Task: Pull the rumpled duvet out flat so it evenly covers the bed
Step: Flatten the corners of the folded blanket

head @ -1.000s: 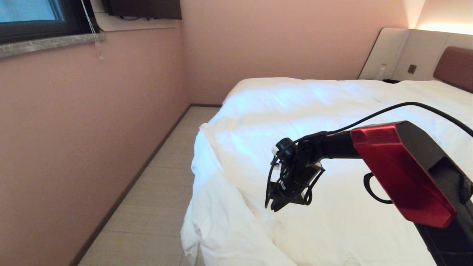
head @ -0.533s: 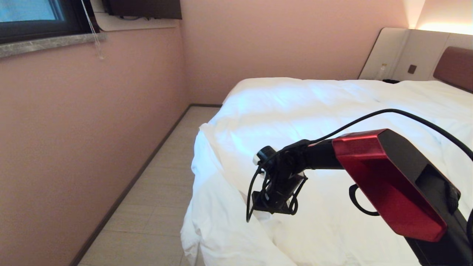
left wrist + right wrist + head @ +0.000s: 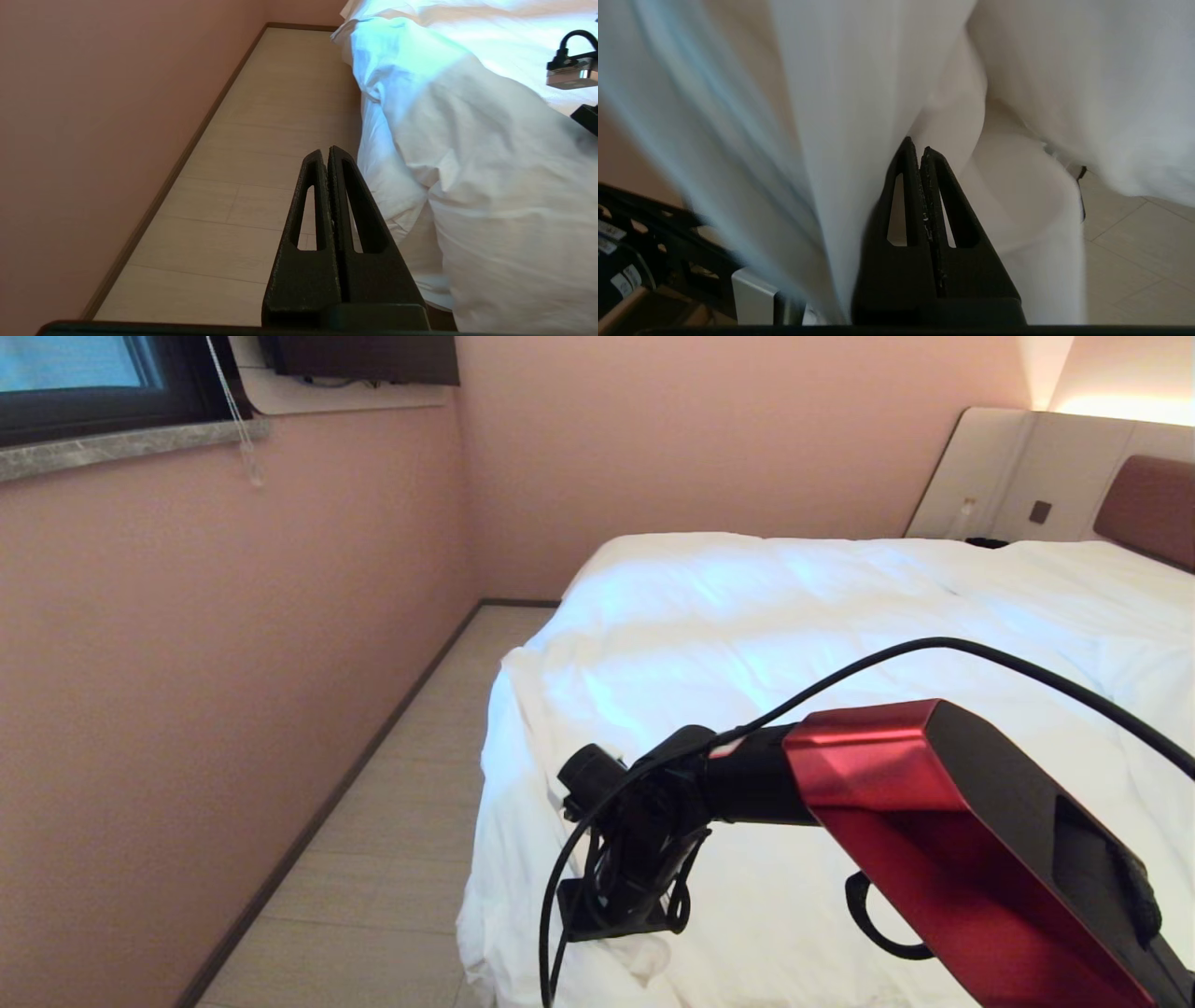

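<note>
My right gripper's closed, empty fingers are deep in the hanging folds at the duvet's corner (image 3: 643, 956), so I should back out and lift clear, leaving that corner spread.
The white puffy duvet (image 3: 794, 616) lies over the bed up to the brown headboard (image 3: 1153, 509), fairly smooth on top. It hangs in folds over the near left corner (image 3: 490, 163). My right gripper (image 3: 611, 919) points down at that corner on the red and black arm, its fingers pressed into the hanging folds (image 3: 878, 70). Its jaws are shut (image 3: 916, 143), and no cloth shows between the tips. My left gripper (image 3: 326, 151) is shut and empty, parked low over the floor beside the bed, outside the head view.
A strip of pale tiled floor (image 3: 392, 859) runs between the pink wall (image 3: 187, 709) and the bed's left side. A window sill (image 3: 121, 443) sits high on that wall. Part of my own black frame (image 3: 649, 242) shows close behind the hanging cloth.
My right arm has swung left and to the front, staying level, at the bed's near left corner. The loose fold at that corner now hangs down under the gripper.
</note>
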Robot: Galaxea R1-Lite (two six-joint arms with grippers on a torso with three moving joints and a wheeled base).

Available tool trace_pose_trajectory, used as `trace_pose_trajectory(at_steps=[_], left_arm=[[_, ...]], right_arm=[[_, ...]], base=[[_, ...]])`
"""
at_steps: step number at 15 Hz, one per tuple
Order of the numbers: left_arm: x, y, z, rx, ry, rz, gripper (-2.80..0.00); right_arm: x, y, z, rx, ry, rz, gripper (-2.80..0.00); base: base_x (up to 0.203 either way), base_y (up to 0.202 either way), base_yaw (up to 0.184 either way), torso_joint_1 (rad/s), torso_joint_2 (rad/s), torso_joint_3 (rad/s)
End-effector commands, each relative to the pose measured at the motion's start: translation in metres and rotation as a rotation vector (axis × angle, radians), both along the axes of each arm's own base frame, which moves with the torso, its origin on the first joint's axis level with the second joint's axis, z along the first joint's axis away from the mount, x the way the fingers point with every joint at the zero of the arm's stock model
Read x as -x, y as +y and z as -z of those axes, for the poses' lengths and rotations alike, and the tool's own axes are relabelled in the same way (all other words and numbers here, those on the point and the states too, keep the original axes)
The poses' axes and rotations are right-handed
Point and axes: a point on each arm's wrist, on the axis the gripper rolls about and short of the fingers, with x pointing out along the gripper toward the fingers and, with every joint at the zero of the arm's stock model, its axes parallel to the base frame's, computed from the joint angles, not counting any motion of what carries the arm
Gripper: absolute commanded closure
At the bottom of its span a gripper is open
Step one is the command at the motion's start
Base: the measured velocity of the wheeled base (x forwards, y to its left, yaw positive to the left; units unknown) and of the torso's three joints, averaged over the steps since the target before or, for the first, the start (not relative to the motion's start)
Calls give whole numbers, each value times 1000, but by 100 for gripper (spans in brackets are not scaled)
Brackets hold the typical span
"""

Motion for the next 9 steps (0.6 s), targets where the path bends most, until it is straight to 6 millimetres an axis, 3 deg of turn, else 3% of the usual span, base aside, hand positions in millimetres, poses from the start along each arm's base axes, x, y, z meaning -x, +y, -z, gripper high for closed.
trace_pose_trajectory(at_steps=[1,3,9], left_arm=[[0,0,0,1,0,-1,0],[0,0,0,1,0,-1,0],[0,0,0,1,0,0,0]], right_arm=[[13,13,-2,-10,-5,-35,0],[43,39,-4,-32,-21,-119,0],[84,65,-15,-70,-31,-210,0]], base=[[0,0,0,0,0,0],[0,0,0,0,0,0],[0,0,0,0,0,0]])
